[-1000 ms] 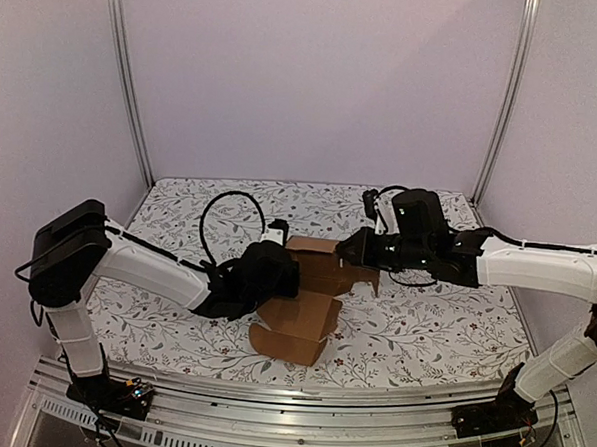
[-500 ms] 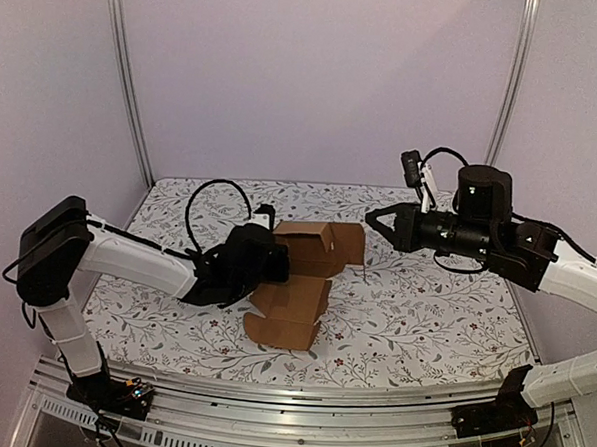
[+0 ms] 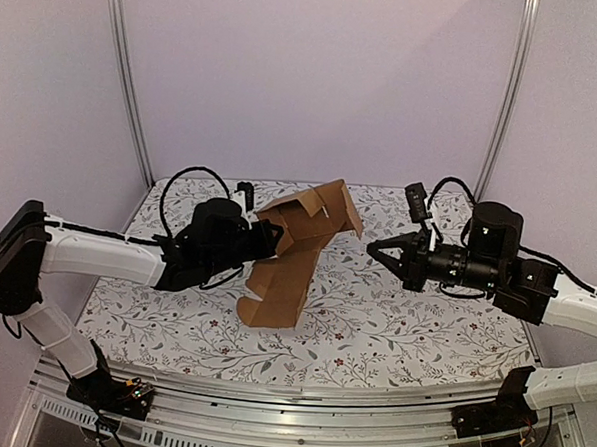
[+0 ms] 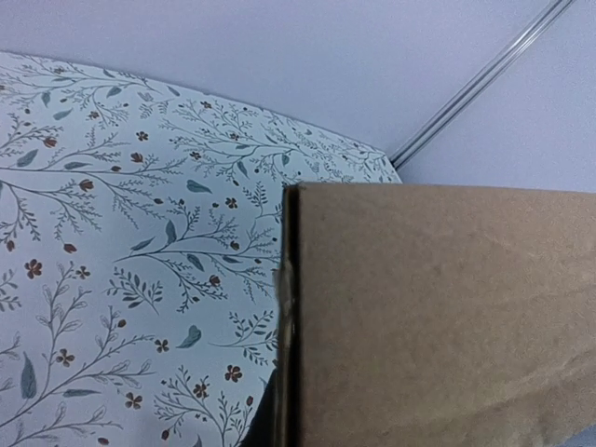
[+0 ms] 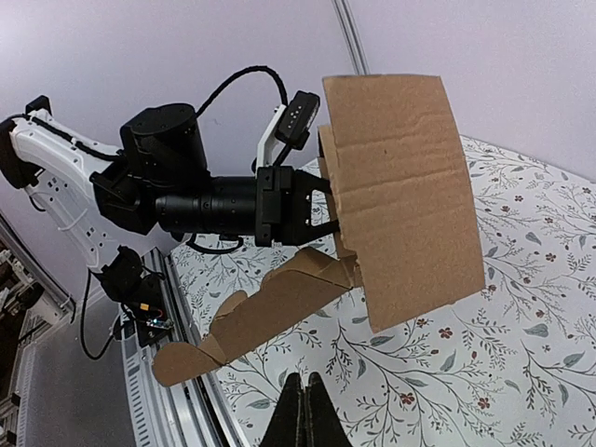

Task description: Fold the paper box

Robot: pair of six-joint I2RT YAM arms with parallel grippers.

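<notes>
My left gripper is holding the box, and the side flap [image 5: 408,207] sticks out from it, so my right gripper should move back in and press the flap toward the box's body [image 3: 314,216].
The paper box [image 3: 295,245] is a brown cardboard piece, partly folded, with flaps hanging loose. My left gripper [image 3: 274,238] is shut on its left edge and holds it tilted above the table, its lower flap [image 3: 269,304] reaching down toward the cloth. In the left wrist view a cardboard panel [image 4: 438,317] fills the right half and hides most of the fingers. My right gripper [image 3: 375,249] is shut and empty, a little to the right of the box and apart from it. The right wrist view shows the box [image 5: 400,186], the left gripper [image 5: 312,209] on it, and the closed right gripper [image 5: 303,414].
The table is covered by a white cloth with a floral print [image 3: 414,320]. Aluminium posts [image 3: 131,85] stand at the back corners and a metal rail [image 3: 299,399] runs along the near edge. Plain walls enclose the back and sides.
My left gripper has lifted the box off the table and tilted it upright. My right arm has drawn back to the right, away from the box, and risen higher, and its jaws have stayed shut.
</notes>
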